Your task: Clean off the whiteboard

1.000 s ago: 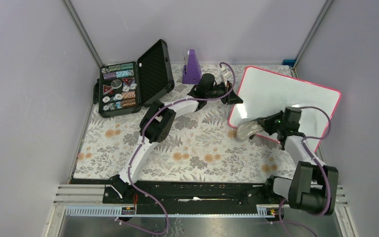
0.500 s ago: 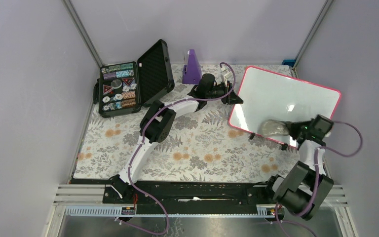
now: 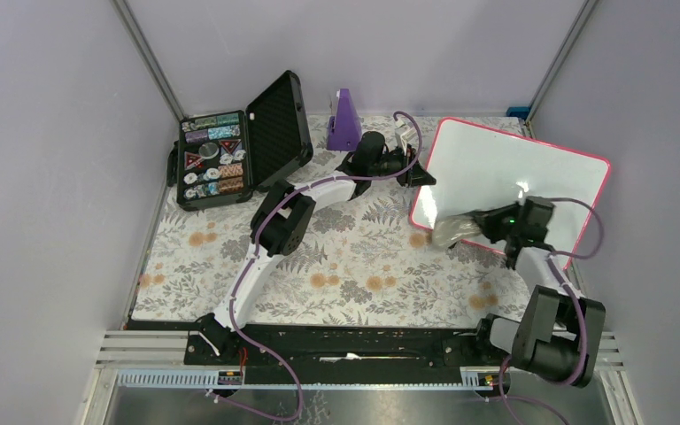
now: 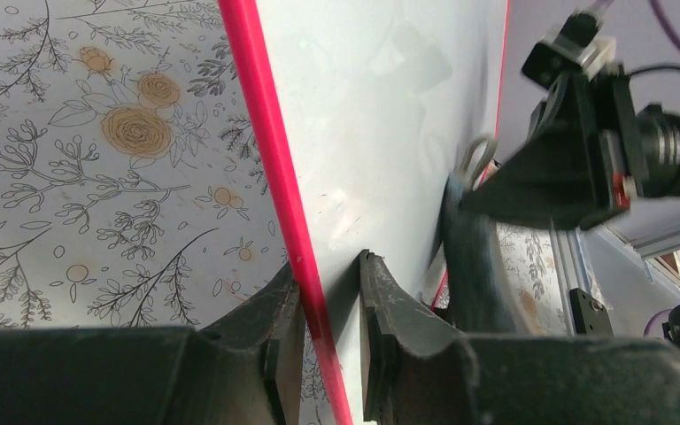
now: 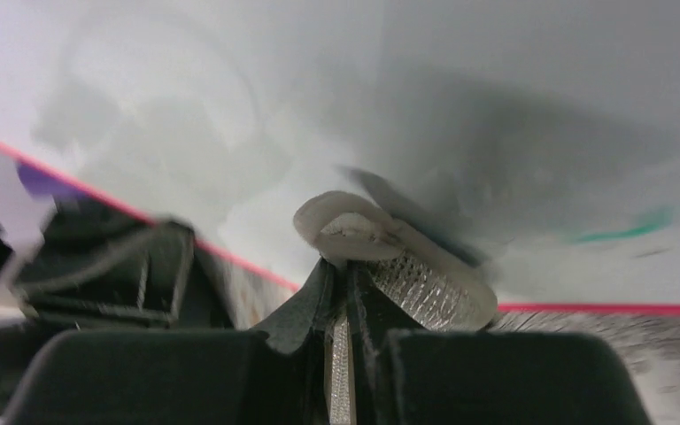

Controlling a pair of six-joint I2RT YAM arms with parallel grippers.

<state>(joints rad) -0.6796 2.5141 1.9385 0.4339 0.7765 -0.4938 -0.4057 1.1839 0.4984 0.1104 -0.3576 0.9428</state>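
My right gripper should sweep the grey sponge back toward the green mark [image 5: 624,228], because the sponge hangs over the whiteboard's lower frame while that mark stays behind it.
The whiteboard [image 3: 505,177], glossy white with a pink-red frame, stands tilted at the back right of the table. My left gripper [image 3: 421,175] is shut on its left edge; in the left wrist view the red frame [image 4: 270,150] runs between the jaws of the gripper [image 4: 328,292]. My right gripper [image 3: 478,223] is shut on the grey sponge [image 3: 450,232], which presses on the board's lower left part. In the right wrist view the sponge [image 5: 390,252] lies flattened against the board [image 5: 336,106], pinched by the gripper [image 5: 343,270]. A faint green reflection of a light shows at the right.
An open black case [image 3: 230,146] with small coloured items sits at the back left. A purple metronome-shaped object [image 3: 344,121] stands at the back middle. A floral cloth [image 3: 336,266] covers the table. Grey walls enclose the cell.
My right gripper swept the sponge right along the board's lower edge, then back left to the lower left part. The left arm kept still on the board's edge.
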